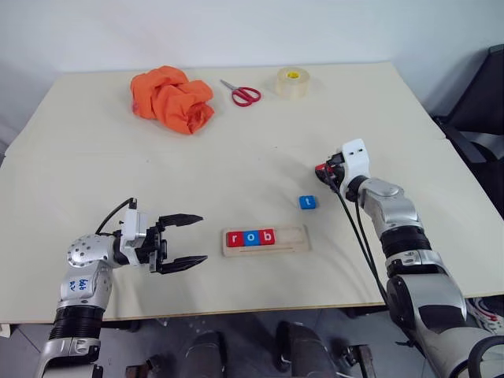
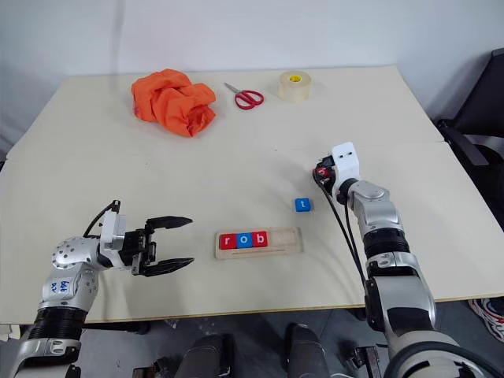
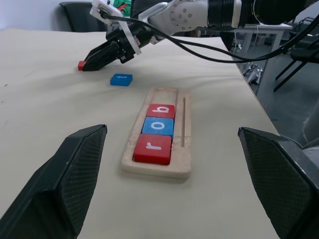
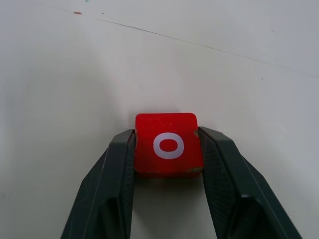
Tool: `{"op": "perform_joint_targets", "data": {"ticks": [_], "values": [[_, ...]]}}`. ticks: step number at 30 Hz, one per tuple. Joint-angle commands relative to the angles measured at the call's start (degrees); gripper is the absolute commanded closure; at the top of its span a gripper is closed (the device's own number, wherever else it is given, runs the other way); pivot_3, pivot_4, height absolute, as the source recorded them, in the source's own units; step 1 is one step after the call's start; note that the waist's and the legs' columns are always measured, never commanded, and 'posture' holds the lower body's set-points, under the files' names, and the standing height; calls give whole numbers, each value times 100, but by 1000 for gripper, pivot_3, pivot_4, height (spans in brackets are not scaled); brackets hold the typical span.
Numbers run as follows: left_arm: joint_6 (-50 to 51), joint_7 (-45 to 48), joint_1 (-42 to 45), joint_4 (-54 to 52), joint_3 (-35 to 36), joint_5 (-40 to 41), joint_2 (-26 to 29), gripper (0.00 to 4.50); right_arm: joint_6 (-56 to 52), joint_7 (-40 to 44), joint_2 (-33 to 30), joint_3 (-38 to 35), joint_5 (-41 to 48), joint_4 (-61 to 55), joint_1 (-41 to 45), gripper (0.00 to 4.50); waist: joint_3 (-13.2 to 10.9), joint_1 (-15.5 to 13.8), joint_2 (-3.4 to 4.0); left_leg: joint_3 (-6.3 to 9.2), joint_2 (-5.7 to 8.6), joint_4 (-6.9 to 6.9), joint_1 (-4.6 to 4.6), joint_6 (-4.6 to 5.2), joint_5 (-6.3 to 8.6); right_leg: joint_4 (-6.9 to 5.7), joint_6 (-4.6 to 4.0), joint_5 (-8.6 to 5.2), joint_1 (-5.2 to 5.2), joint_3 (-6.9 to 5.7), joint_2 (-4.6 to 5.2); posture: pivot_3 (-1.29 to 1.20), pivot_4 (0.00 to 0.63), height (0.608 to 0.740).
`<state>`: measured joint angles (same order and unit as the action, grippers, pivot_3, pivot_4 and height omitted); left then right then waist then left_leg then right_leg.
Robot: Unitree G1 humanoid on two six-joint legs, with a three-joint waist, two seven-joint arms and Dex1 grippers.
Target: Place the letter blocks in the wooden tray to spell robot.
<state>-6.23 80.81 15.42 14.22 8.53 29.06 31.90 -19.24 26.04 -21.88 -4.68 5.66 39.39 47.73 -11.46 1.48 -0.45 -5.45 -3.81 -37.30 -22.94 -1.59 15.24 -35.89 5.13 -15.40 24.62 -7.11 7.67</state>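
The red o block's letter (image 4: 168, 145) is lying sideways, so my right gripper should put the block down near the tray's empty end (image 1: 298, 238), grip it again and rotate it.
The wooden tray (image 1: 293, 239) lies near the table's front edge, holding three letter blocks in a row at its left end: a red r (image 1: 235, 239), a blue o (image 1: 250, 238) and a red b (image 1: 267, 236). A blue t block (image 1: 307, 202) lies flat on the table behind the tray's right end. Further right, my right gripper (image 4: 166, 133) is shut on a red o block (image 4: 168, 144) that rests on the table, one finger pressed against each side. My left gripper (image 1: 183, 240) hovers left of the tray, pointing at it, open and empty.
At the back of the table lie a crumpled orange cloth (image 1: 173, 98), red-handled scissors (image 1: 242, 94) and a roll of tape (image 1: 292, 82). A black chair (image 1: 488, 102) stands beyond the table's right edge.
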Motion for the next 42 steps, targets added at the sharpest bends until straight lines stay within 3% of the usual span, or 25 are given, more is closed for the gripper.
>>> {"op": "perform_joint_targets", "data": {"ticks": [1, 8, 17, 28, 37, 39, 42], "values": [[-5, 39, 26, -143, 79, 131, 58, 0, -702, -260, -40, -212, 186, -1286, -439, 3029, 0, 0, 0, 0, 0, 2, -4, 1, 0, -1, 0, 0, 2, -1, 0, 0, 150, 740], [2, 241, 353, 244, -52, 60, 6, 0, -2845, -663, -89, -535, 704, -5019, -1871, 3029, 0, 10, 1, -1, 0, 9, -22, 2, 4, 0, 1, 1, 19, -2, -3, 0, 150, 740], [-80, 535, 797, 774, -206, -5, -101, 0, -4810, -1113, 208, -978, 1220, -8031, -3744, 3029, 1, -9, -2, 1, -2, 10, -22, 4, 10, 26, 1, 1, 17, -2, -8, 0, 150, 740], [-175, 638, 1039, 1042, -292, -48, -181, 0, -4947, -1454, 608, -947, 1255, -8164, -4193, 3029, 4, 5, -6, 4, -3, 10, -19, 9, 13, 27, 1, 9, 17, 1, -11, 0, 150, 740], [-160, 601, 947, 962, -255, -22, -153, 0, -4718, -969, 6, -916, 1444, -8268, -4287, 27, 4, 4, -8, 4, -1, 9, -20, 11, 14, 30, 1, 10, 16, 1, -10, 0, 150, 740], [-161, 590, 946, 956, -257, -20, -167, 0, -4579, -728, -308, -858, 1499, -8267, -4313, 27, 4, 4, -8, 3, -1, 9, -20, 11, 14, 30, 1, 9, 17, 2, -10, 0, 150, 740], [-176, 568, 937, 945, -264, -25, -193, 0, -4098, 153, -1259, -668, 1581, -8120, -4380, 27, 4, 1, -8, 3, -1, 9, -20, 12, 15, 32, 1, 10, 15, 1, -9, 0, 150, 740]]}}
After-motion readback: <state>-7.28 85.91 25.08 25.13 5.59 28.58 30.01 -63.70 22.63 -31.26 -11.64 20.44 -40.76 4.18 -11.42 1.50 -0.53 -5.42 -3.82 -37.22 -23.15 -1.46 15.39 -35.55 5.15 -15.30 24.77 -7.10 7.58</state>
